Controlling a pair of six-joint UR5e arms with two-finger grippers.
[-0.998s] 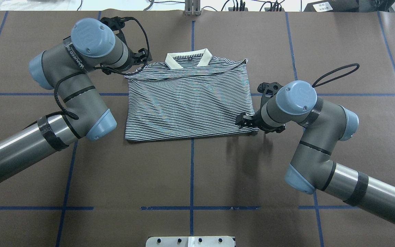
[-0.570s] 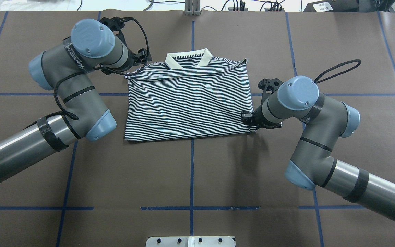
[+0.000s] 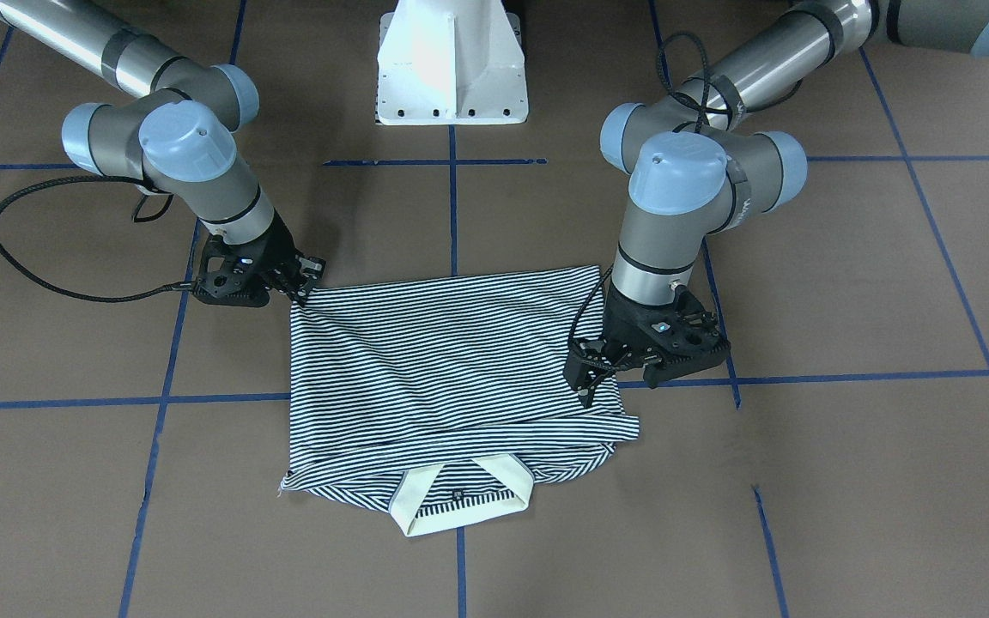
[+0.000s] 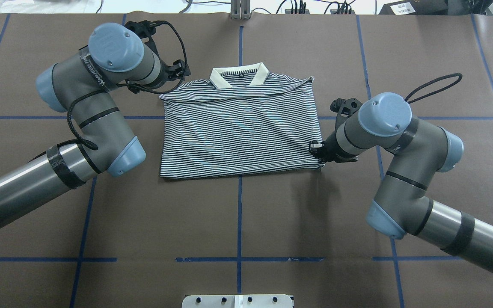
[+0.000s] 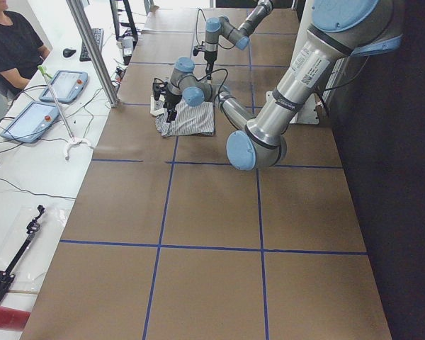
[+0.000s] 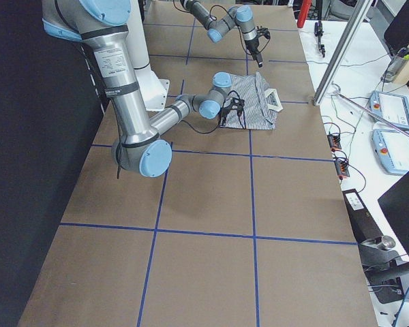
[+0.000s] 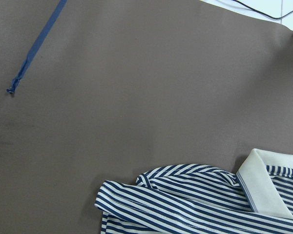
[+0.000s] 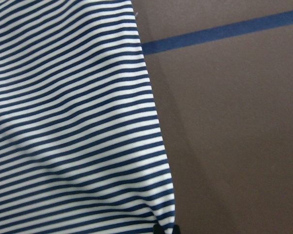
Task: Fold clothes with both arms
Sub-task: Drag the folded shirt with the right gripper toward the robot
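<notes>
The striped polo shirt (image 3: 439, 355) will swing around as one piece, along with its collar, when I pull its corner, because the folded layers (image 3: 565, 441) lie flat together.
The striped polo shirt (image 4: 238, 128) lies folded mid-table with its cream collar (image 4: 240, 75) on the far side; it also shows as the shirt (image 3: 443, 360) in the front view. My right gripper (image 4: 316, 150) is shut on the shirt's near right corner, low on the table, and shows as the right gripper (image 3: 304, 287) from the front. Its wrist view has a dark fingertip (image 8: 165, 229) at the cloth's edge. My left gripper (image 4: 181, 71) hovers open by the far left shoulder and holds nothing; from the front the left gripper (image 3: 585, 382) overlaps that edge. Its wrist view shows mostly bare table, with the shoulder fold (image 7: 185, 204) and the cream collar.
Brown table paper carries blue tape lines (image 4: 239, 214). The white pedestal base (image 3: 452, 60) stands at the robot's side. A black cable loop (image 4: 432, 85) hangs off the right wrist. A seated person (image 5: 14, 42) and tablets (image 5: 64, 85) are beyond the far edge.
My right arm has moved to the right and dragged the shirt a little that way, collar included. The left arm has stayed in place.
</notes>
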